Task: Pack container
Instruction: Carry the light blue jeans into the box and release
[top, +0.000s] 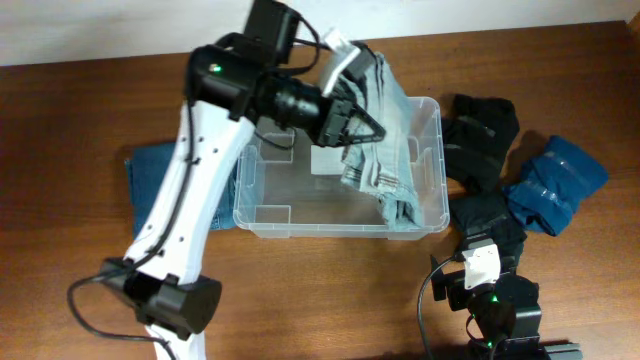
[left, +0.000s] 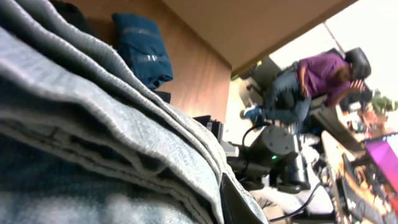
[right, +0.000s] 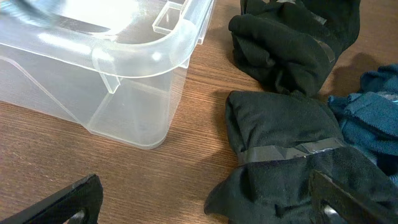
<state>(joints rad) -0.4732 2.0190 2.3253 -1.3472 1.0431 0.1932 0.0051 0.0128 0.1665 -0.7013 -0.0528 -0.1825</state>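
Note:
The lower end of the light-blue jeans (top: 401, 210) is inside the clear container, so my left gripper should go on laying the jeans across its empty bottom (top: 318, 205) before it lets go there.
The clear plastic container (top: 262, 210) stands mid-table; its corner shows in the right wrist view (right: 143, 56). My left gripper (top: 352, 125) is shut on a folded light-blue jeans garment (top: 385, 165) and holds it over the container's right half, its lower end hanging inside. In the left wrist view the light-blue fabric (left: 93, 124) fills much of the frame. My right gripper (right: 205, 202) is open and empty, low over the table by the container's front right corner, with a black folded garment (right: 286, 149) under its right finger.
Folded blue jeans (top: 150, 175) lie left of the container, partly under my left arm. Black garments (top: 480, 135) and a dark teal garment (top: 555, 185) lie right of it. The teal one also shows in the left wrist view (left: 143, 46).

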